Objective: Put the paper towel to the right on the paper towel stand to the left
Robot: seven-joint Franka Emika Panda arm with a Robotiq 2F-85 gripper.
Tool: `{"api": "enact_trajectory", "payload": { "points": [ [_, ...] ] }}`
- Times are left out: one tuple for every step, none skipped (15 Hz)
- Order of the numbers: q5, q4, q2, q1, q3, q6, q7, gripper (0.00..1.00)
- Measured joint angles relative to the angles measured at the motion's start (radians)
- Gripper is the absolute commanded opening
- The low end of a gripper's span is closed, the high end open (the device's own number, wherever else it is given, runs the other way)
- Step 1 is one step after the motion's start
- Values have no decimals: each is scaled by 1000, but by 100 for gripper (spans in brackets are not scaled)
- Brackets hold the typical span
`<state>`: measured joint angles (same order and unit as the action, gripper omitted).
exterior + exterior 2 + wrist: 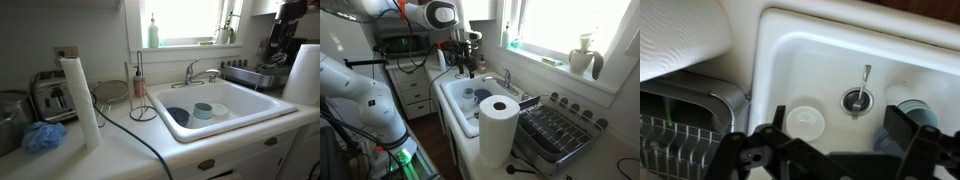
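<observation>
My gripper is higher than the paper towel, which stands upright with its core open (500, 106), so it should keep moving toward the paper towel's top rim (490, 104) until my fingers are on both sides of that rim.
The paper towel, a thick white roll (498, 130), stands upright on the counter between the sink and the dish rack. It also shows at the right edge of an exterior view (302, 75) and at the top left of the wrist view (680, 35). The paper towel stand (140, 108), a thin dark wire rod on a ring base, stands empty at the sink's other side. My gripper (466, 62) hangs open and empty above the sink. In the wrist view its fingers (840, 130) frame the drain, apart from the roll.
A slim tall white roll (80, 100) stands near a toaster (50, 97) and a blue cloth (42, 136). The white sink (250, 108) holds bowls and a cup (803, 122). A dish rack (555, 135) sits beside the thick roll. The faucet (195, 72) rises behind the sink.
</observation>
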<state>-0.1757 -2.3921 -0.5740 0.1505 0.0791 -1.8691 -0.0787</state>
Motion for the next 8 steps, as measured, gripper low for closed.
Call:
{"api": "enact_trajectory", "payload": {
  "points": [
    [-12, 16, -6, 17, 15, 11, -1, 100],
    [-20, 30, -9, 30, 33, 14, -2, 100],
    [-26, 44, -10, 43, 54, 14, -3, 100],
    [-31, 56, -10, 54, 74, 14, -5, 100],
    [-33, 68, -8, 66, 94, 14, -6, 100],
    [-35, 79, -6, 78, 111, 14, -6, 100],
    [-38, 89, -5, 88, 127, 13, -6, 100],
    [-38, 99, -1, 97, 142, 13, -6, 100]
  ]
}}
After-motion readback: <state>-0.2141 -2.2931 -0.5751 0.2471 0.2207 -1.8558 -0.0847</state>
